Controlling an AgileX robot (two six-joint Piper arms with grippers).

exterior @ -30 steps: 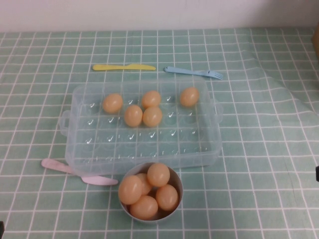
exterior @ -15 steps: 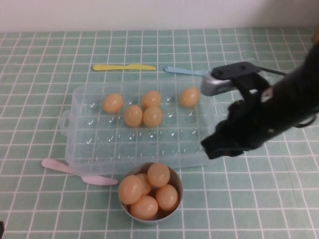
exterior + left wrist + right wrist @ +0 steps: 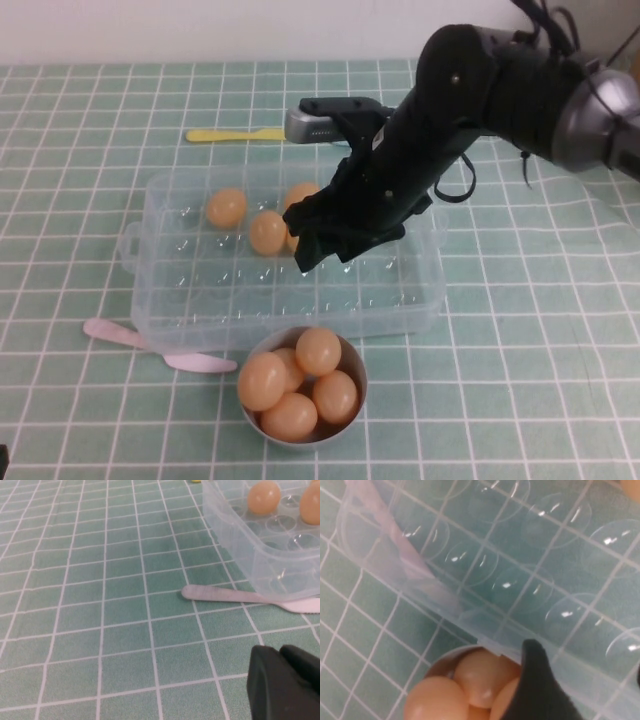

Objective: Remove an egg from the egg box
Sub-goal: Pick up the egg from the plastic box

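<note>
The robot's right gripper is hanging open above empty cups (image 3: 522, 587) by the egg box's near side, so it should reach outward and come down around the nearest egg in the far half (image 3: 292, 242).
The clear egg box (image 3: 160, 290) lies mid-table. I see four eggs in its far half: one (image 3: 226, 207), another (image 3: 267, 232), and two more partly behind my right arm. My right gripper (image 3: 316, 250) hangs over the box's middle, just right of those eggs. Seen from the right wrist, that gripper (image 3: 585, 660) is open, with one finger (image 3: 535, 680) above the box's near wall (image 3: 420, 580) and only dimpled floor between its fingers. My left gripper (image 3: 280, 652) is shut, low over the cloth left of the box (image 3: 235, 535).
A grey bowl (image 3: 355, 372) heaped with several eggs (image 3: 317, 350) stands against the box's near side. A pink knife (image 3: 150, 345) lies by the box's near left corner, and a yellow knife (image 3: 235, 134) lies beyond the box. Green checked cloth covers the table.
My right arm has swung in from the right edge and moved left over the box, now hiding the rightmost eggs and the blue fork. Its fingers have spread apart.
</note>
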